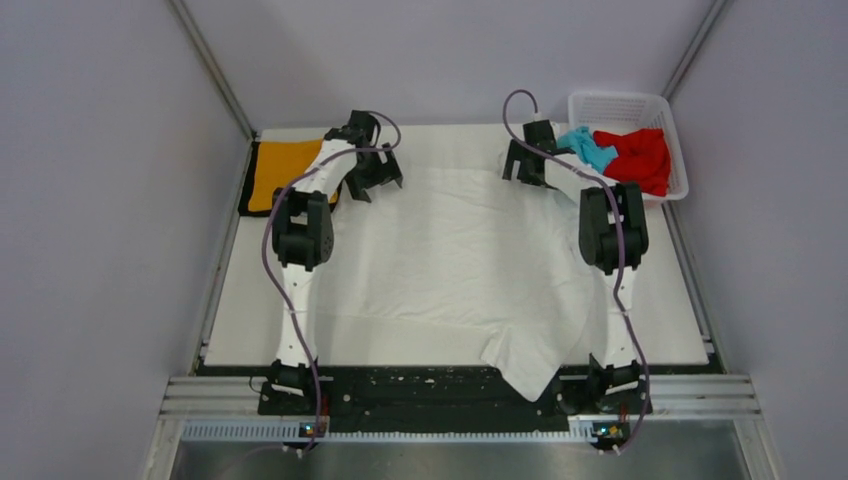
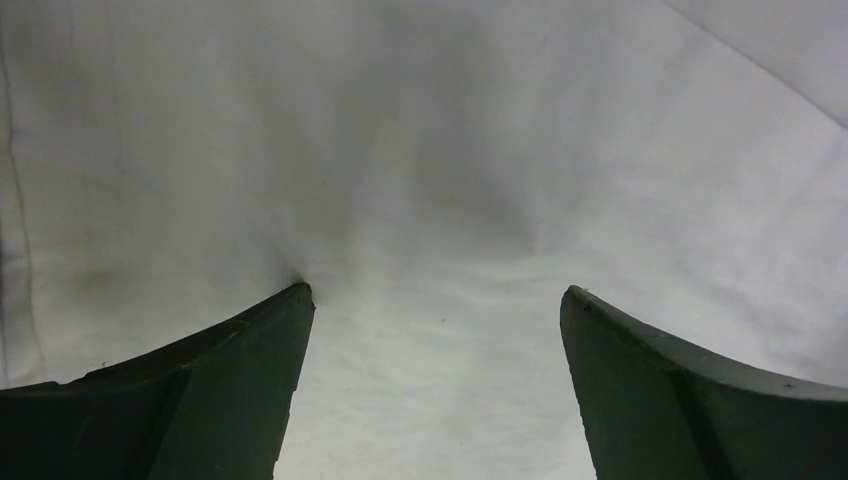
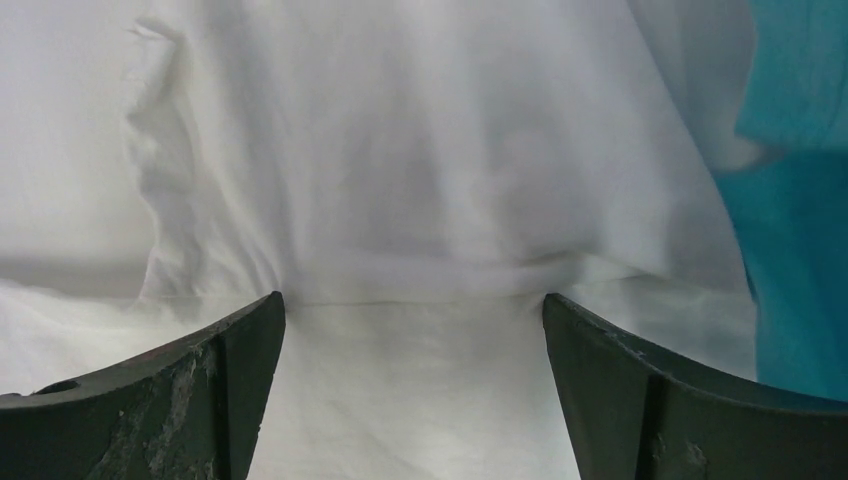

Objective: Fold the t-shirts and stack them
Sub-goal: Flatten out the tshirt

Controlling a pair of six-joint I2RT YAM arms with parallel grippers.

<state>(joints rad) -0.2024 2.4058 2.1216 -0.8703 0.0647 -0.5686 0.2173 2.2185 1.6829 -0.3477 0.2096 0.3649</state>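
Part of the white t-shirt [image 1: 529, 376] is hanging over the near edge of the table, so next my left gripper pinches the t-shirt's near corner [image 1: 322, 312] while my right gripper pulls that part of the t-shirt in.
A large white t-shirt [image 1: 450, 260] lies spread over the table, one part hanging over the near edge. My left gripper [image 1: 377, 178] is open at its far left corner, its tips pressed down on the white cloth [image 2: 440, 200]. My right gripper [image 1: 524, 165] is open at the far right corner, its tips pressed on a ridge of white cloth [image 3: 420, 200]. The orange t-shirt with black trim [image 1: 275, 172] lies folded at the far left. The light blue t-shirt [image 1: 590, 148] and the red t-shirt [image 1: 637, 158] lie bunched in the basket; the blue one also shows in the right wrist view [image 3: 795, 220].
The white plastic lattice basket [image 1: 620, 105] stands at the far right corner, beside the right gripper. Grey walls close in the table on the left, back and right. The black rail with the arm bases [image 1: 400, 390] runs along the near edge.
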